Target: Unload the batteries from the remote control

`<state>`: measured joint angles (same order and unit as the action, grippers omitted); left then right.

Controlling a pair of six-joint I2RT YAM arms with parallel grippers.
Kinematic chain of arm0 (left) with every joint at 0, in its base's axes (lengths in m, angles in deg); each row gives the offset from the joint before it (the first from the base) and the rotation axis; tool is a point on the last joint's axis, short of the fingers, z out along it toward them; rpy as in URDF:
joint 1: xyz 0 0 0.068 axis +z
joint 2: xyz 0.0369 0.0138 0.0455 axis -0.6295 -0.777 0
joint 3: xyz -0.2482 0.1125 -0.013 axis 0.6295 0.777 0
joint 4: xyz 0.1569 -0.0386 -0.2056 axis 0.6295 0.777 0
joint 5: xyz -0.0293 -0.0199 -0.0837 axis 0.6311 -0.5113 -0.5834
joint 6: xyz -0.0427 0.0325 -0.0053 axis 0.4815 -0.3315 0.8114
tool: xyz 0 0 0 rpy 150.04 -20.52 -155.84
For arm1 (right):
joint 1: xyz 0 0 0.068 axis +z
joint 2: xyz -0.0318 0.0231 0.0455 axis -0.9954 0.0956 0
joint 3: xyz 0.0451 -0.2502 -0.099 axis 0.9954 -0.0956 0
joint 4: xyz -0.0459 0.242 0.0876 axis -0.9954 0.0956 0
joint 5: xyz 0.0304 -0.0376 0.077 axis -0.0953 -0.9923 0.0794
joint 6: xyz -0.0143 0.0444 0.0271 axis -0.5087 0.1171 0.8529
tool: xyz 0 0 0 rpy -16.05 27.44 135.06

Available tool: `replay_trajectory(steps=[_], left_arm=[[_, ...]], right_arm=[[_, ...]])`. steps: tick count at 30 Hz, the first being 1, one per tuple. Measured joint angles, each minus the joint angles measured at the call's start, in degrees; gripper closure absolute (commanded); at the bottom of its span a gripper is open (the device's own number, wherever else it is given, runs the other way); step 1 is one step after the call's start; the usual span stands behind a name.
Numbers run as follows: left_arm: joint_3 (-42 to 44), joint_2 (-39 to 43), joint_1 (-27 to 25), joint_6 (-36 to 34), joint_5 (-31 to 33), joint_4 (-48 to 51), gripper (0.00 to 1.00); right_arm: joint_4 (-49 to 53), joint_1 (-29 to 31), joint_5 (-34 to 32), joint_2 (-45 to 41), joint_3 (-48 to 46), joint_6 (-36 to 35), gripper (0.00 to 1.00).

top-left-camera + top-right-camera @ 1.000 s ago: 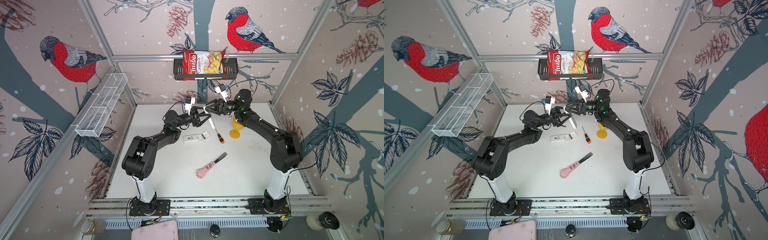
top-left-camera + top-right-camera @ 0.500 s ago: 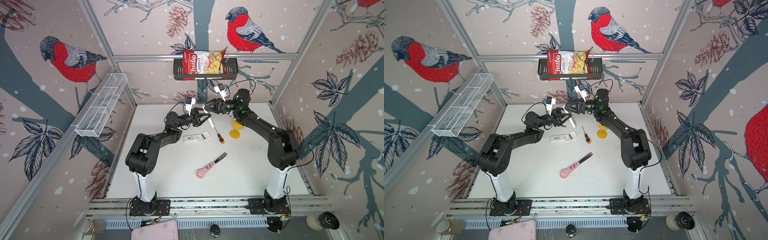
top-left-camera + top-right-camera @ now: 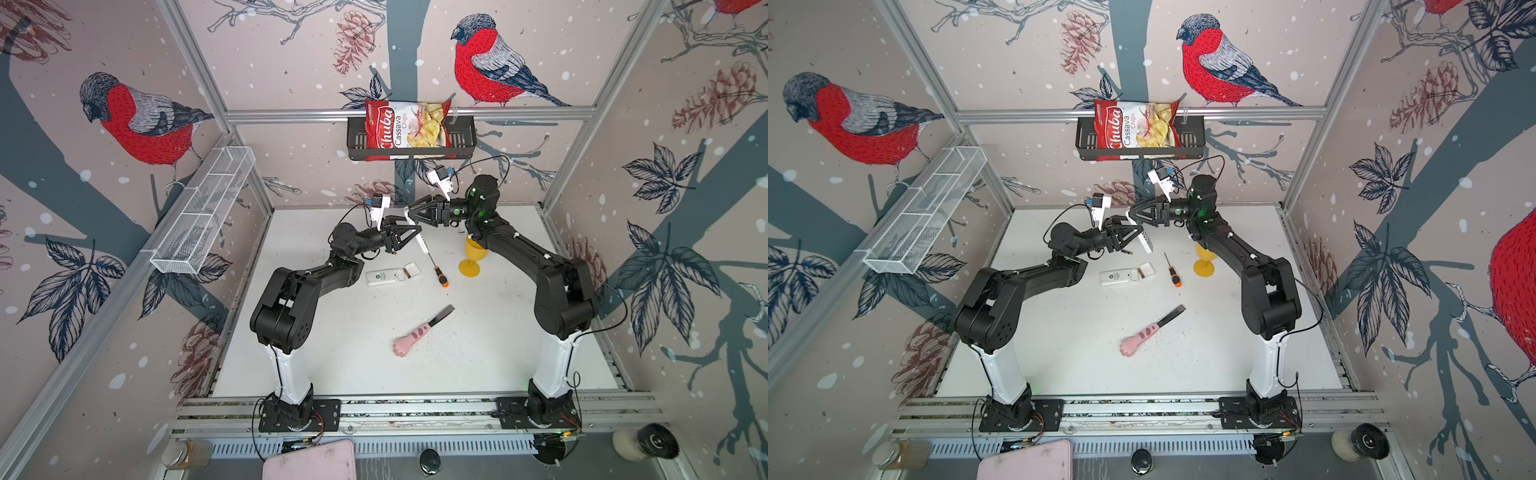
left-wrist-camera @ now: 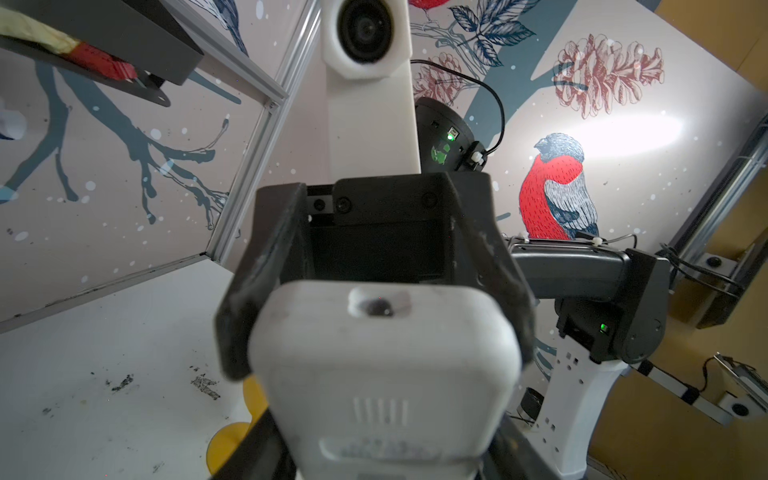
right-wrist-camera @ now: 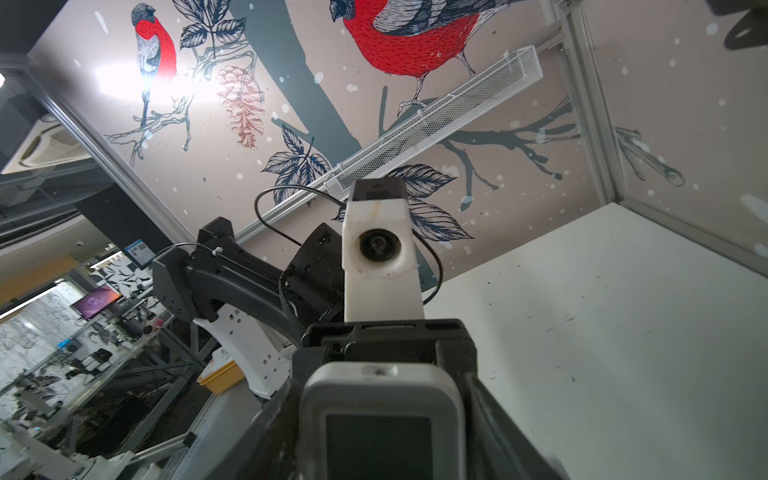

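Observation:
My left gripper should carry on to the clear table (image 3: 1090,307) beside the lying remote and let go of the raised remote flat there, since its fingers are along the raised remote's sides (image 3: 1141,238).
A white remote control (image 3: 417,237) hangs in the air at the back middle, between both grippers. My left gripper (image 3: 411,239) has its jaws shut on the remote's lower end. The left wrist view shows the remote's ribbed back (image 4: 382,374). My right gripper (image 3: 412,214) flanks the upper end, and the remote's dark screen (image 5: 380,449) shows at the bottom of its wrist view. Whether its fingers (image 4: 245,299) still press the remote I cannot tell. A second white remote (image 3: 385,276) lies on the table, its loose cover (image 3: 412,270) beside it. A slim dark battery (image 3: 1125,252) with an orange tip lies under the left gripper.
An orange-and-black screwdriver (image 3: 438,274) lies right of the table remote, with a yellow goblet (image 3: 471,255) beyond it under the right forearm. A pink paw-handled tool (image 3: 415,338) lies nearer the front. A black basket (image 3: 411,143) with a chips bag hangs on the back wall.
The left gripper's jaws have narrowed onto the raised remote. Both grippers stay at the same spot at the back middle.

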<state>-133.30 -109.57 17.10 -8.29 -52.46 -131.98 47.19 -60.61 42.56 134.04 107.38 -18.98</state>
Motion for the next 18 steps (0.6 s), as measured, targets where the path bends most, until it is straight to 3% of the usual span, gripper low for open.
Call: replay_trajectory(steps=[5,10,13,18], left_arm=[[1.9,1.6,0.0,-1.4,3.3,3.3,0.59],[5.0,5.9,0.0,-4.1,9.2,9.4,0.59],[7.5,10.1,0.0,-5.4,15.1,16.9,0.58],[11.9,20.2,-1.0,-7.5,30.0,33.1,0.56]], right_arm=[[12.1,-0.6,-4.8,0.0,2.8,-8.5,0.21],[18.7,-1.9,-10.8,-0.1,2.6,-12.0,0.19],[20.9,-2.9,-15.1,-1.3,0.7,-12.8,0.20],[23.5,-3.7,-18.9,-3.8,-3.4,-14.0,0.21]])
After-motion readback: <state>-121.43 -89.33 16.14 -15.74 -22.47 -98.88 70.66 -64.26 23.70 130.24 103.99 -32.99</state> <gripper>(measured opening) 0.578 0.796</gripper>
